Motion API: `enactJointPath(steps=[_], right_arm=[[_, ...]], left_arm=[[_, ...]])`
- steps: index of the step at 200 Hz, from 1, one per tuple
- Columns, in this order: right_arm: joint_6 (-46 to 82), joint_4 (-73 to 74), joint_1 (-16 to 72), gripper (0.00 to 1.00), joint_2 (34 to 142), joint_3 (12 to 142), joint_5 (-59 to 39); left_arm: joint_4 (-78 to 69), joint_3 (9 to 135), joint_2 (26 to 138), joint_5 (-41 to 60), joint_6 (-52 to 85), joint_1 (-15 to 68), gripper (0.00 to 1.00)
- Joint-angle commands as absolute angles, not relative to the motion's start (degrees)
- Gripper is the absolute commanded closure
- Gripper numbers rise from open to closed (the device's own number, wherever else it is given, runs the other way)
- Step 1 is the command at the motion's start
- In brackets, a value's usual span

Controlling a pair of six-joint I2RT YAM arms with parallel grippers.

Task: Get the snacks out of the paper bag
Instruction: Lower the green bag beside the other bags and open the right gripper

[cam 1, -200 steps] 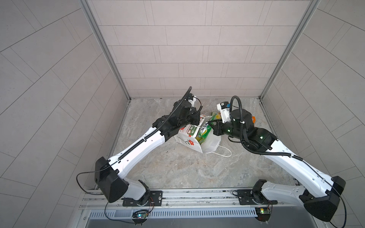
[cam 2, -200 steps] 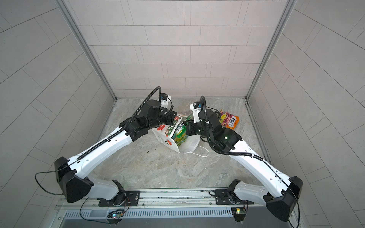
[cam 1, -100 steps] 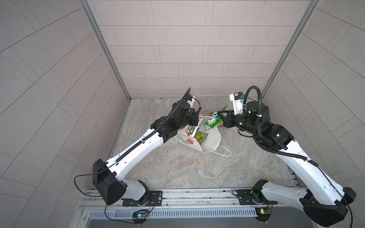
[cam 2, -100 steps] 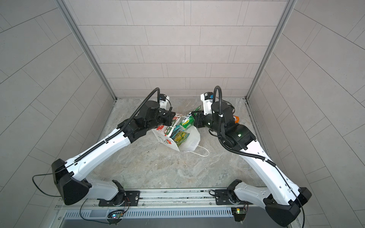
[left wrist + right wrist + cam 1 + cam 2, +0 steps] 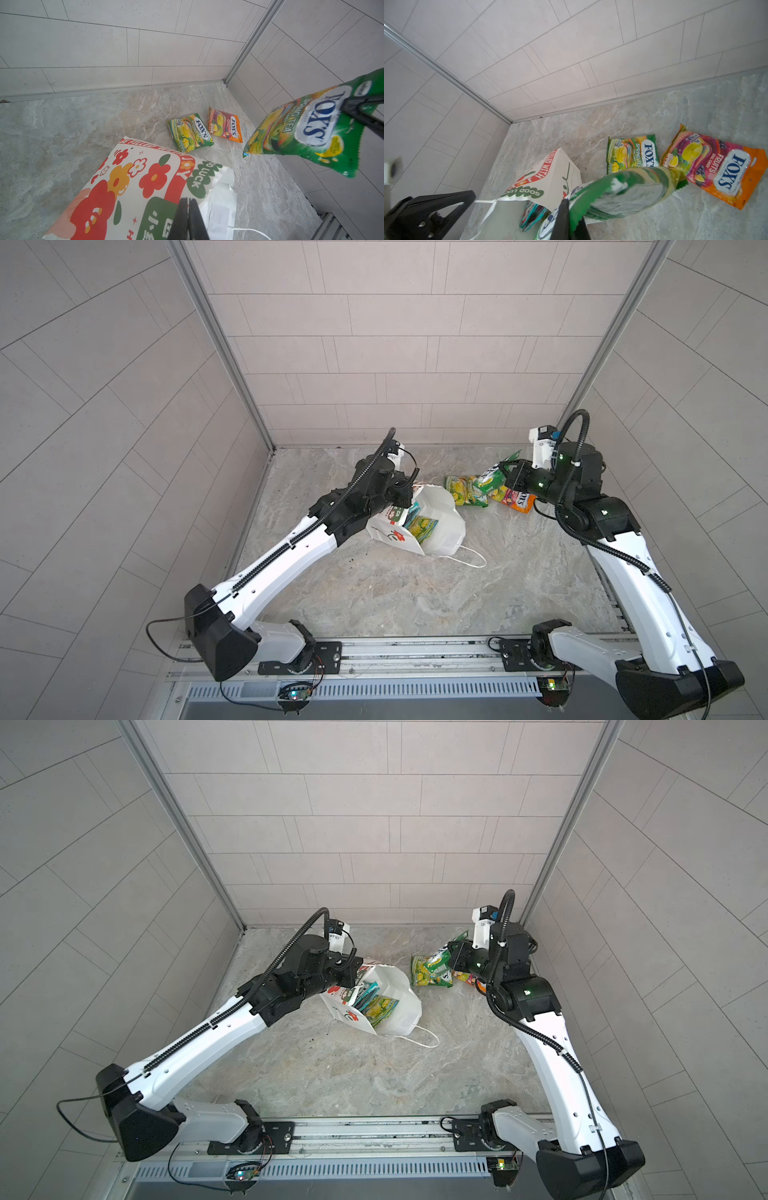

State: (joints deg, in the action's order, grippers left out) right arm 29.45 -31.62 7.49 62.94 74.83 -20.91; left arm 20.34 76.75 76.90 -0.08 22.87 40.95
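The robot's right gripper should keep lowering the green packet there until it touches down, as the stone floor (image 5: pixel 485 533) next to the opening of the paper bag is free of packets.
The white paper bag (image 5: pixel 444 526) (image 5: pixel 399 990) (image 5: pixel 145 187) lies tilted on the stone floor with its mouth open. My left gripper (image 5: pixel 405 499) (image 5: pixel 354 974) (image 5: pixel 188 209) is shut on its printed rim. Teal and green-yellow snacks (image 5: pixel 422 524) (image 5: pixel 376 1004) (image 5: pixel 532 214) still show inside. My right gripper (image 5: pixel 510 479) (image 5: pixel 456 957) (image 5: pixel 568 209) is shut on a green packet (image 5: pixel 492 482) (image 5: pixel 440 961) (image 5: pixel 307 128) (image 5: pixel 623 193), held in the air to the right of the bag. Below it lie a green-yellow packet (image 5: pixel 463 497) (image 5: pixel 190 132) (image 5: pixel 631 153) and an orange-pink packet (image 5: pixel 516 501) (image 5: pixel 225 125) (image 5: pixel 716 168).
A white string handle (image 5: pixel 469 558) trails from the bag across the floor towards the front. Tiled walls close the back and both sides, and the right back corner (image 5: pixel 561 443) is close behind the right arm. A rail (image 5: pixel 395 651) runs along the front edge.
My right gripper has carried the green packet out of the bag's mouth, to the right and back, over the two packets on the floor. The left gripper has kept its hold on the bag.
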Motion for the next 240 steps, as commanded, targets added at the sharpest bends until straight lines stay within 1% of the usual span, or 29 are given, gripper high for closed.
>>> enactJointPath(steps=[1,40,77,99,143,182,211,240], right_arm=[[26.6,-31.1,5.4,1.0,63.1,72.3,-25.6],[21.2,-30.9,4.4,1.0,63.6,64.8,-25.4],[19.2,-27.4,4.4,1.0,65.0,59.3,-28.1],[19.4,-25.3,4.5,1.0,66.6,57.3,-32.0],[23.1,-18.4,5.1,1.0,72.1,55.0,-43.2],[23.7,-14.3,6.1,1.0,76.3,54.0,-47.6],[22.0,-15.7,5.7,1.0,79.9,53.7,-47.4],[18.0,-21.3,5.5,1.0,82.1,54.6,-42.5]], left_arm=[[20.3,75.8,74.8,-2.0,22.1,41.0,1.0],[20.6,75.7,74.8,-2.4,21.6,41.0,1.0],[21.1,76.5,75.4,-2.2,21.2,41.1,1.0],[21.4,76.8,75.4,-2.4,21.0,41.0,1.0],[21.5,76.8,75.5,-2.4,21.0,41.0,1.0],[21.7,76.6,75.4,-2.6,21.1,41.1,1.0],[21.7,76.7,75.4,-2.5,21.2,41.0,1.0],[22.0,76.7,75.5,-2.7,21.2,41.0,1.0]])
